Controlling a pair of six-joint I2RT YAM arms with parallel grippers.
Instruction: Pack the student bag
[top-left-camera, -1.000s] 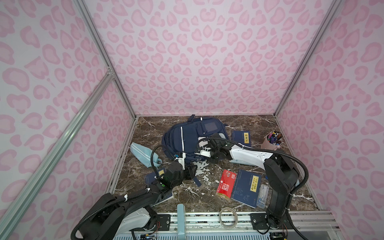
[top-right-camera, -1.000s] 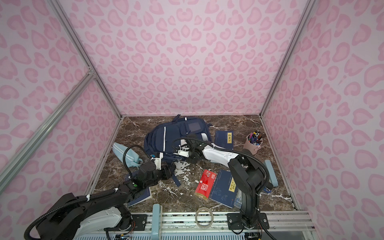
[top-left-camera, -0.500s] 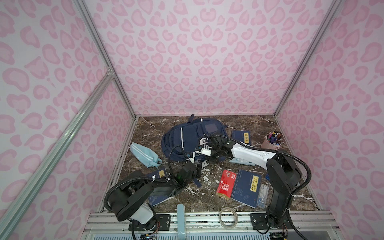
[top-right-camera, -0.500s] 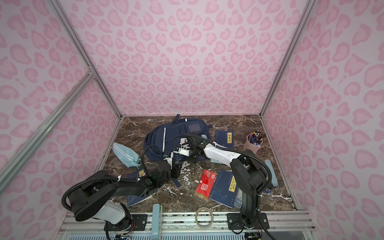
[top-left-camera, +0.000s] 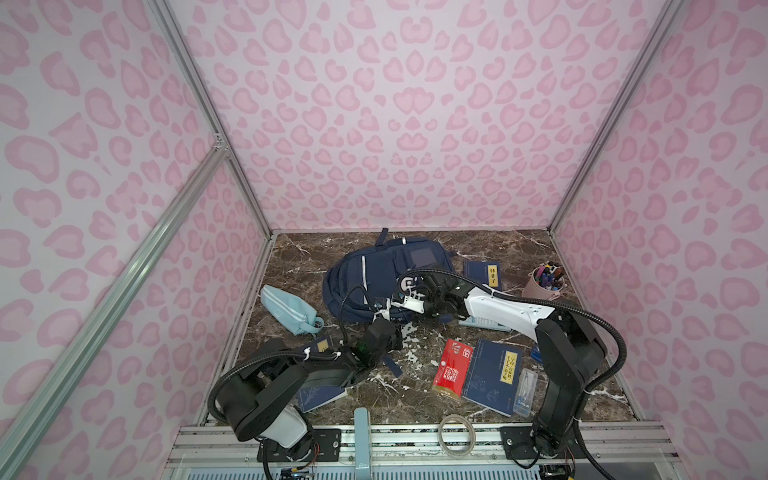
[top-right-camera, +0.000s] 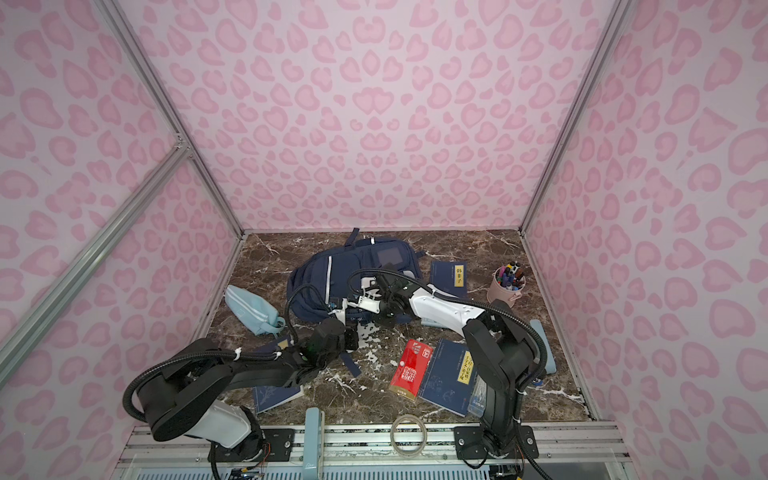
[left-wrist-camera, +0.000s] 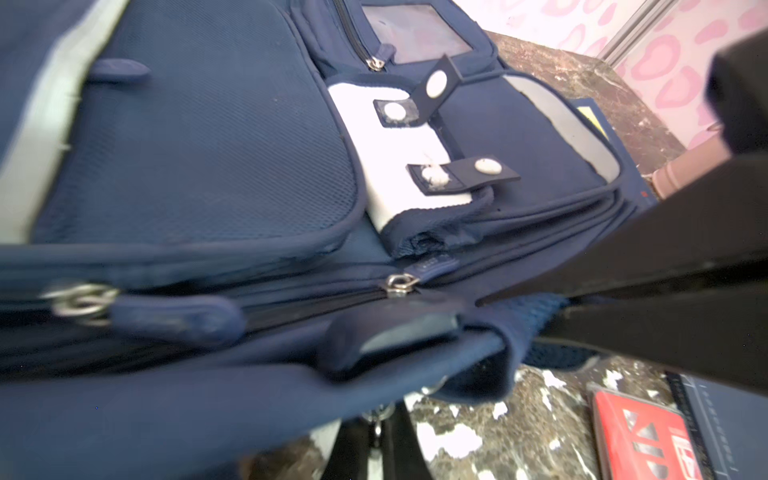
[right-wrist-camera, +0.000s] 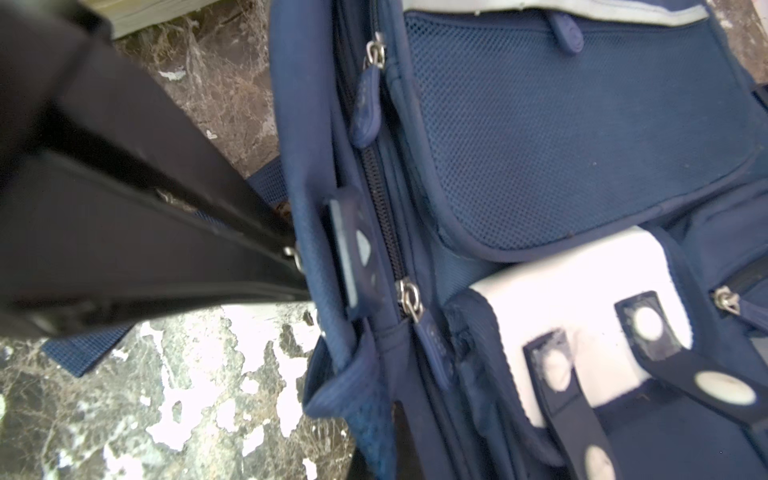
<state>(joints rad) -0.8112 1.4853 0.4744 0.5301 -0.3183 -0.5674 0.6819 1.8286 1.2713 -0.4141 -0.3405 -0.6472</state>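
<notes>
The student bag lies crosswise, its long side (top-left-camera: 348, 315) toward my grippers, so I should turn its white-striped end (top-left-camera: 344, 281) to the front, my left gripper keeping the zipper pull.
The student bag (top-left-camera: 374, 274) (top-right-camera: 328, 278) lies flat, navy with white stripes, at the back middle of the marble floor in both top views. My left gripper (top-left-camera: 384, 316) (left-wrist-camera: 376, 415) is at the bag's near edge, shut on a metal zipper pull (left-wrist-camera: 380, 409) there. My right gripper (top-left-camera: 397, 305) (right-wrist-camera: 380, 449) reaches in from the right and is shut on the mesh fabric edge of the bag (right-wrist-camera: 365, 399), right beside the left fingers (right-wrist-camera: 166, 232). The main zipper (right-wrist-camera: 382, 216) runs between two other pulls and looks closed.
A light-blue pouch (top-left-camera: 286, 309) lies left of the bag. A red book (top-left-camera: 453, 370), blue books (top-left-camera: 492, 382) (top-left-camera: 482, 274), a clear case (top-left-camera: 525, 392) and a pen cup (top-left-camera: 544, 282) are on the right. A tape roll (top-left-camera: 457, 432) rests on the front rail.
My left arm has reached forward to the bag's near edge and its jaws have closed on the zipper pull. The right gripper has kept its hold on the bag.
</notes>
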